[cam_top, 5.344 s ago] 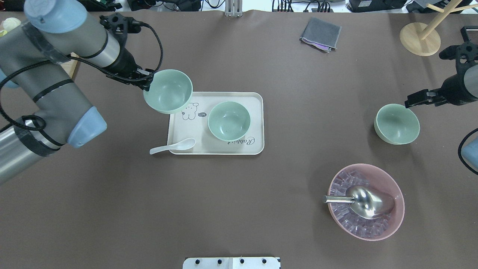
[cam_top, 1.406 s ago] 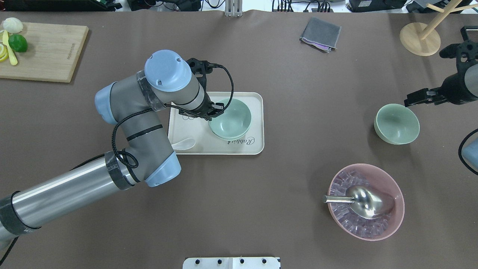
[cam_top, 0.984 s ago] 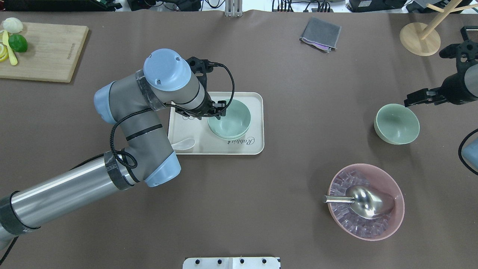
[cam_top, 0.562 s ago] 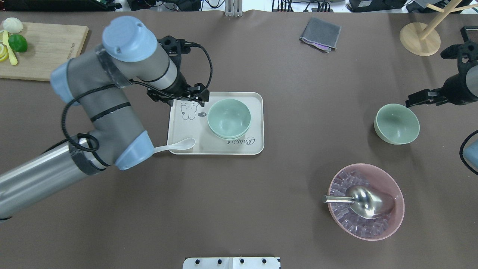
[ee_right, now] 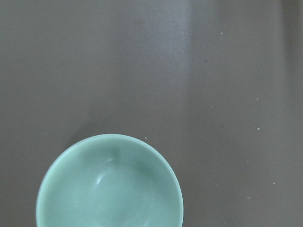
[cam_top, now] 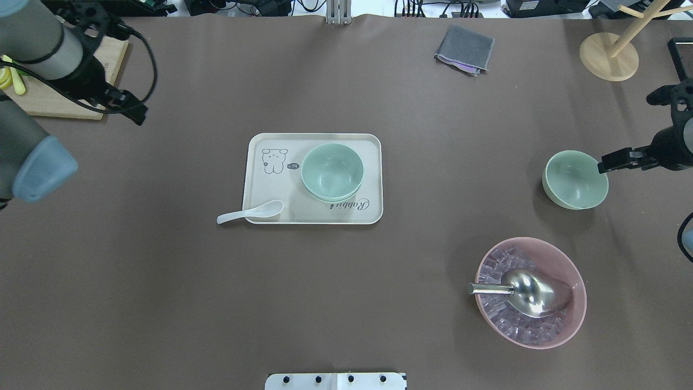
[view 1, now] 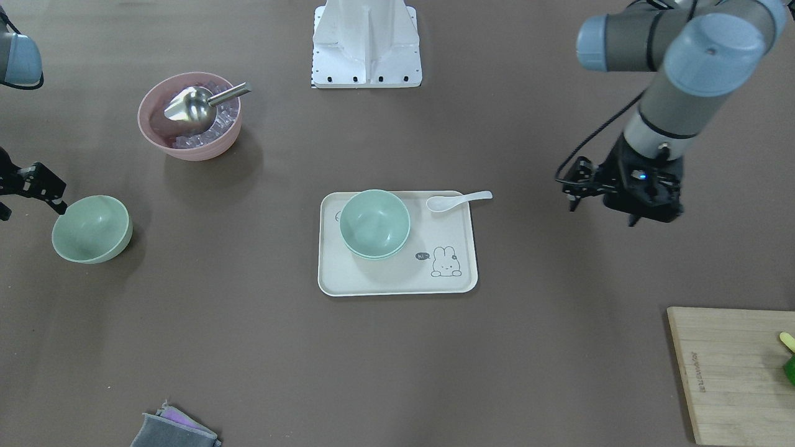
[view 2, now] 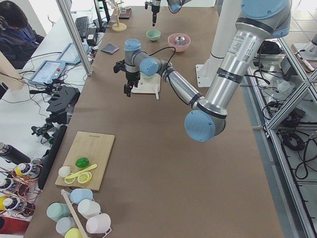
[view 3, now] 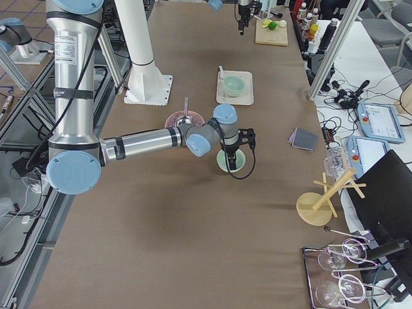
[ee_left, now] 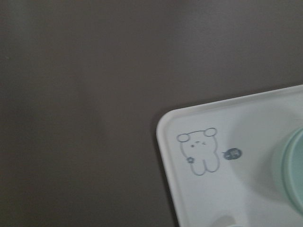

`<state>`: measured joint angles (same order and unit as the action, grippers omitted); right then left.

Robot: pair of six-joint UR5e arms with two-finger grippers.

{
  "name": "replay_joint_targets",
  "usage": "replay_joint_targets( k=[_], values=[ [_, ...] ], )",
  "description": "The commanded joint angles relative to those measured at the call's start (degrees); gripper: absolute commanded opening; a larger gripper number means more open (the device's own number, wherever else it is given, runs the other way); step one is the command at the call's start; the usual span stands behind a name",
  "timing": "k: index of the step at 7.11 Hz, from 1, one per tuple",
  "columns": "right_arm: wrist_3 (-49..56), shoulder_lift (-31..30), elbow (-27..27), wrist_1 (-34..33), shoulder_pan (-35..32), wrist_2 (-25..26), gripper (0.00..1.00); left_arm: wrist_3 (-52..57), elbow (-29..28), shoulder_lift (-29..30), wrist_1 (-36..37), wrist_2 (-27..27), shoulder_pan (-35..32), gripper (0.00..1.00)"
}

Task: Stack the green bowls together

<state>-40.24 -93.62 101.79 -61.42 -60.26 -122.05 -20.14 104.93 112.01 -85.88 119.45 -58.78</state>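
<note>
The lone green bowl (view 1: 92, 230) will sink in almost up to its rim when I lower it, because the nested green bowls' rims (view 1: 377, 256) are close together.
Two green bowls (cam_top: 331, 172) sit nested one inside the other on the cream tray (cam_top: 270, 187); they also show in the front view (view 1: 374, 223) and at the left wrist view's right edge (ee_left: 293, 175). The third green bowl (cam_top: 575, 180) stands alone on the table at the right, also in the front view (view 1: 91, 228) and the right wrist view (ee_right: 109, 184). My left gripper (cam_top: 135, 111) is open and empty, far left of the tray. My right gripper (cam_top: 609, 162) is open at the lone bowl's right rim.
A pink bowl (cam_top: 530, 292) with ice and a metal scoop stands at the near right. A white spoon (cam_top: 249, 212) lies across the tray's edge. A grey cloth (cam_top: 464, 50), a wooden stand (cam_top: 609, 57) and a cutting board (view 1: 726, 372) lie around the table's edges.
My left gripper set its bowl into the bowl on the tray, let go and pulled away to the far left. My right gripper shifted slightly down to the lone bowl's rim.
</note>
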Motion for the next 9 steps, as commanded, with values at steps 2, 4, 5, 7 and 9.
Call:
replay_joint_targets(
  k=[2,4,5,7,9],
  values=[
    [-0.6,-0.2,-2.8,2.1,3.1,1.0,1.00,5.1,0.4,-2.9,-0.2,0.0,-2.8,0.98],
    [-0.7,0.3,-5.4,2.2,3.5,2.7,0.86,4.8,0.5,-2.9,-0.3,-0.2,-2.8,0.98],
    [-0.6,0.3,-5.7,2.1,3.5,3.0,0.72,4.4,0.6,-2.8,-0.3,-0.2,-2.7,0.98],
    [-0.7,1.0,-5.3,2.1,3.5,2.3,0.46,4.1,1.0,-2.8,-0.3,-0.4,-2.7,0.98],
    [-0.7,1.7,-5.6,2.0,3.5,2.3,0.45,4.1,0.9,-2.8,-0.3,-0.6,-2.7,0.98]
  ],
)
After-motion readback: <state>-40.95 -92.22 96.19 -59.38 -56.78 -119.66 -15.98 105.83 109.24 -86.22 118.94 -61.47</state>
